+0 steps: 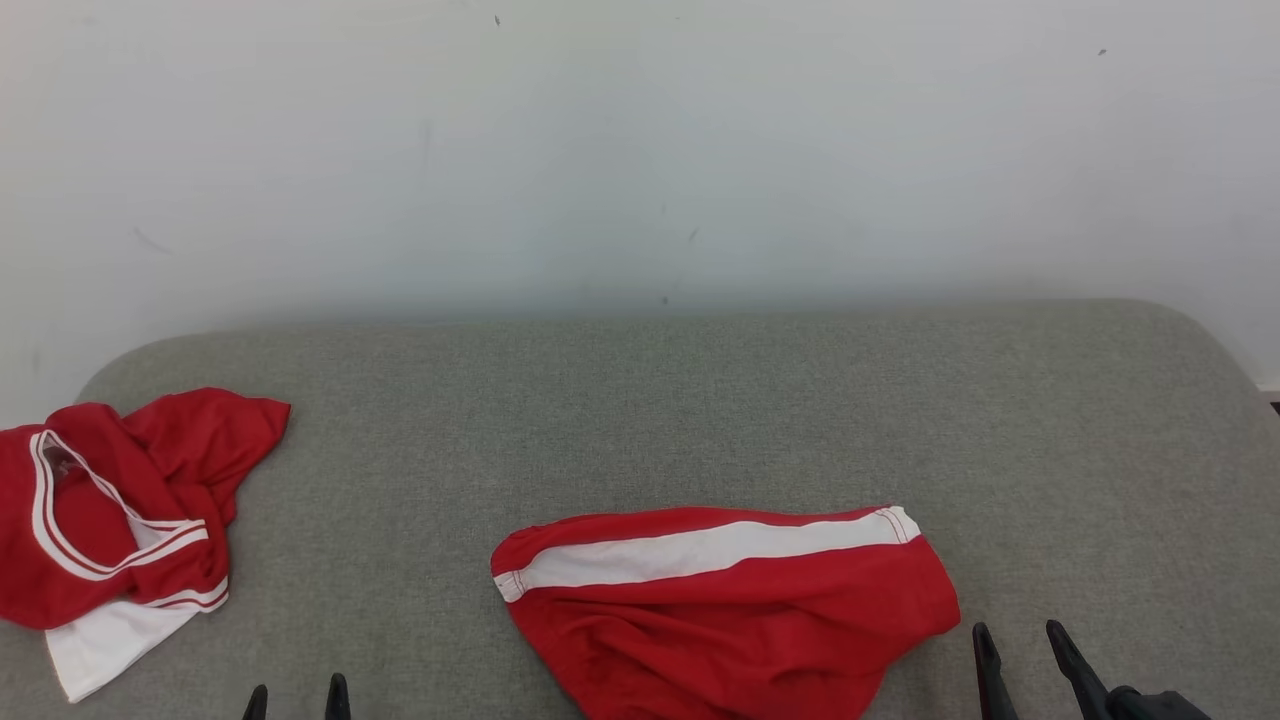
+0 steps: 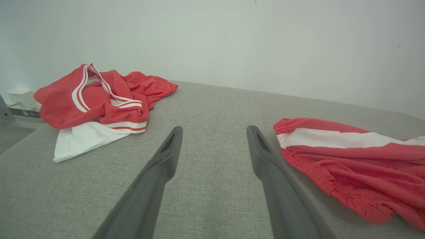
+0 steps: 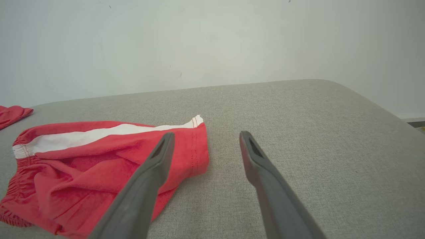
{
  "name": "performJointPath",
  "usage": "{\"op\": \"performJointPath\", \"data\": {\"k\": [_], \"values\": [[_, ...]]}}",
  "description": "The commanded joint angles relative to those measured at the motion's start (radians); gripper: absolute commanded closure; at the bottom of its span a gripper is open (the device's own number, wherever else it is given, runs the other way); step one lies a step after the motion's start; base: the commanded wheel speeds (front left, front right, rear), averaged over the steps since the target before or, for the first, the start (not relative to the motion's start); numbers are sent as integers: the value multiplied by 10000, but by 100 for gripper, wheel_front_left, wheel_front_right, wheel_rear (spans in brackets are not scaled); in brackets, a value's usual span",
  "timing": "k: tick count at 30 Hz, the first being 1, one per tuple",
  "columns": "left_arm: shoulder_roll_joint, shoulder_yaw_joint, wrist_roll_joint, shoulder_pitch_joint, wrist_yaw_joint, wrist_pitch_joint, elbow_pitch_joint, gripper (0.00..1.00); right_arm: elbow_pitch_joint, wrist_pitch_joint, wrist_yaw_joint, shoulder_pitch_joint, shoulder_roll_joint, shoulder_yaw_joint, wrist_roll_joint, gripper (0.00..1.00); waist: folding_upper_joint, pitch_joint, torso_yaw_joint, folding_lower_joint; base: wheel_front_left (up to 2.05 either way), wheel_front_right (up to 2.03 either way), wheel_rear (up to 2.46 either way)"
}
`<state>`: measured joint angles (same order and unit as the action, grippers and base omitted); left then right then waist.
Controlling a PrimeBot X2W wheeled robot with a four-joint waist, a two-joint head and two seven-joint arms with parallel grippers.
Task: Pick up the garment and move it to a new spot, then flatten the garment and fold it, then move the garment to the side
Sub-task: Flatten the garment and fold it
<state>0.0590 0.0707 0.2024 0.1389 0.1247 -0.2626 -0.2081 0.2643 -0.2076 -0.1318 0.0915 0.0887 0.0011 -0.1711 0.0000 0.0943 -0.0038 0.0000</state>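
Red cloth is bunched up in folds (image 1: 642, 638) below the white stripe (image 1: 708, 551), so the other leg of the shorts, now hidden, will hang down when I lift the stripe's ends.
Red shorts (image 1: 740, 610) with a white side stripe lie rumpled on the grey padded surface (image 1: 640, 420), near its front middle. They also show in the left wrist view (image 2: 348, 159) and the right wrist view (image 3: 83, 159). A crumpled red and white jersey (image 1: 120, 500) lies at the far left (image 2: 99, 99), a corner of it visible as the jersey (image 3: 11, 114). My left gripper (image 1: 297, 690) is open and empty over bare fabric between the two garments (image 2: 214, 129). My right gripper (image 1: 1020, 632) stands open just right of the shorts' hem (image 3: 206, 134), touching nothing.
A pale wall (image 1: 640, 150) rises right behind the surface. The surface has rounded back corners and drops off at the right edge (image 3: 398, 113). A small white box (image 2: 20, 98) sits against the wall past the left edge. Bare fabric stretches behind and to the right of the shorts.
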Motion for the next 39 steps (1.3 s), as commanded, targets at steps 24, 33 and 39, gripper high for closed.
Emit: {"op": "performJointPath", "data": {"k": [24, 33, 39], "values": [[-73, -391, 84, -83, 54, -33, -187, 0, 210, -190, 20, -62, -153, 185, -38, 0, 0, -112, -136, 0, 0, 0, 0], [-79, -718, 115, -336, 53, -33, -509, 0, 183, -202, 20, -144, -136, 221, 2, 0, 0, -177, -201, 0, 0, 0, 0], [33, -1464, 395, -1031, 53, -31, -1391, 0, 183, -202, 20, -236, -118, 275, -15, 0, 0, -260, -295, 0, 0, 0, 0]]}}
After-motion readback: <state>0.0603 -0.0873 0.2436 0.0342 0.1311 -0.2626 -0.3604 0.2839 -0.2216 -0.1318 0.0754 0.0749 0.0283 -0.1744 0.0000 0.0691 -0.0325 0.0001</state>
